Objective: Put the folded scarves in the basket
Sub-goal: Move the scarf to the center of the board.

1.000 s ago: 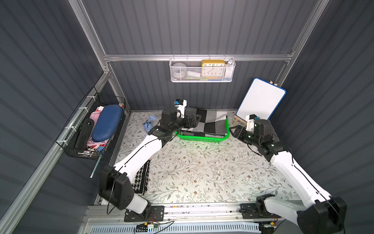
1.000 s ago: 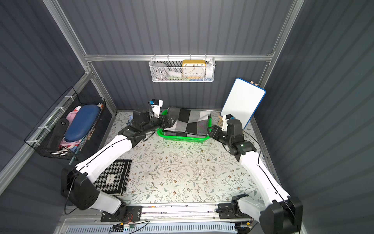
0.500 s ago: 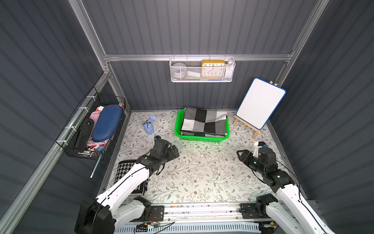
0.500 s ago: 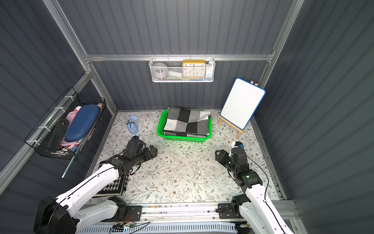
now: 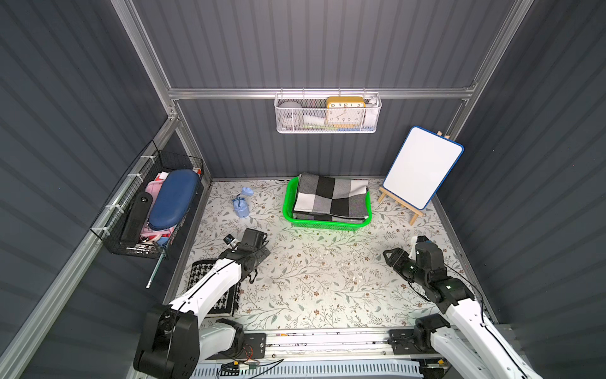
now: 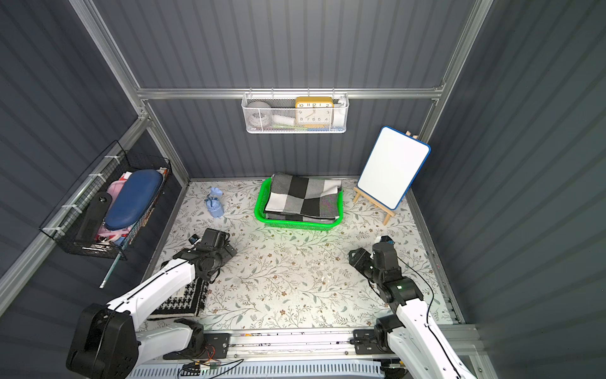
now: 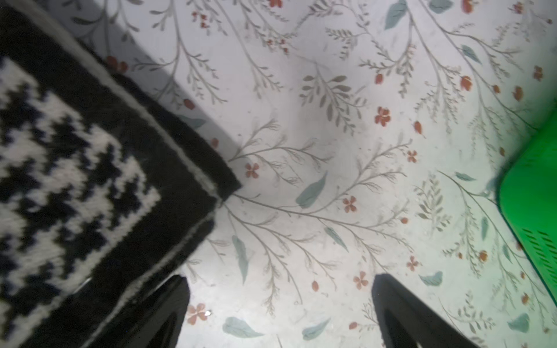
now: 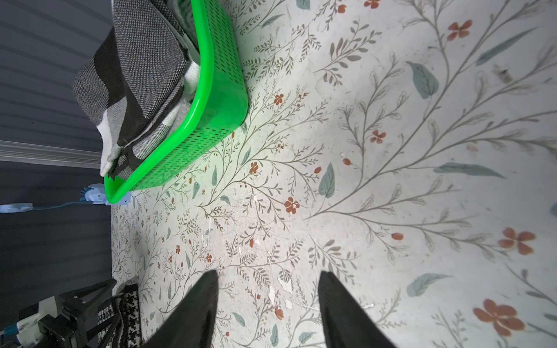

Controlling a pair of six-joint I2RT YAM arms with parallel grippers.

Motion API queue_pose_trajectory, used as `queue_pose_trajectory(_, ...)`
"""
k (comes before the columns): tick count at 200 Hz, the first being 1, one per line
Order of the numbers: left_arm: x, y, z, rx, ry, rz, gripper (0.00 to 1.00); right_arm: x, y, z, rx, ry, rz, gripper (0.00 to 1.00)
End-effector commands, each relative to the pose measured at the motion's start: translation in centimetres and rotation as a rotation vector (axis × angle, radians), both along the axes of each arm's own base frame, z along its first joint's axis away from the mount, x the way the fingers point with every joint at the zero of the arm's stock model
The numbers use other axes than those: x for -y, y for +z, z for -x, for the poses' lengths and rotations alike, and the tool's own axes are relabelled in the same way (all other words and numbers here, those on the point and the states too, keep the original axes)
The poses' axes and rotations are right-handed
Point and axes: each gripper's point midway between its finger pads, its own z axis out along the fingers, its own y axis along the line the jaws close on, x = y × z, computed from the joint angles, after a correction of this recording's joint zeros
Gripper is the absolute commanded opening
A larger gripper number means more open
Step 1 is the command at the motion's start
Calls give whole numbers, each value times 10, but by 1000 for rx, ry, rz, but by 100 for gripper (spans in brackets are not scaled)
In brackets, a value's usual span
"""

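Observation:
I can see the houndstooth cloth's corner [image 7: 213, 192] lying free beside my left gripper's open fingers, so I should keep moving that gripper toward the cloth's black edge [image 7: 184, 233] by that corner and close it there.
The folded scarf [image 5: 331, 197] [image 6: 301, 197], checked grey, black and white, lies inside the bright green basket [image 5: 328, 223] [image 6: 296, 223] at the back of the table. In the right wrist view the scarf [image 8: 135, 60] rises above the basket's rim [image 8: 223, 90]. Both arms sit well in front of the basket. My left gripper [image 5: 260, 255] [image 7: 280, 278] is open over bare floral mat, with a corner of the basket [image 7: 536, 195] off to one side. My right gripper [image 5: 388, 256] [image 8: 268, 273] is open too, with nothing between its fingers.
A folded black-and-white houndstooth cloth [image 5: 226, 298] [image 7: 75, 180] lies under the left arm. A small blue object [image 5: 241, 205] sits left of the basket and a whiteboard on an easel [image 5: 421, 167] right of it. A white mesh basket [image 5: 328, 113] and a black wire basket [image 5: 154, 210] hang on the walls.
A second ago both grippers were at the basket beside the scarf. Both arms have since drawn back toward the front, and the scarf stays in the basket.

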Motion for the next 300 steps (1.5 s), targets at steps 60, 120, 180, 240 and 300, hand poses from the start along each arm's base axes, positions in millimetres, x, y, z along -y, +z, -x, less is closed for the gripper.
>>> queue_pose_trajectory(60,-34,-14,11,-98,232,-133,99,-2,-17,1,-52,-8,-15,58)
queue_pose_trajectory(120,-56,-18,12,-72,353,-77,98,-2,-20,2,-63,-7,-19,57)
queue_pose_trajectory(180,-71,-30,18,-105,444,-51,81,-1,-23,4,-71,-17,-19,58)
queue_pose_trajectory(240,-70,-36,12,-100,404,-26,21,-1,-22,3,-72,-19,-23,57)
queue_pose_trajectory(300,-47,-24,-19,16,210,55,0,1,-18,6,-63,-27,-21,58)
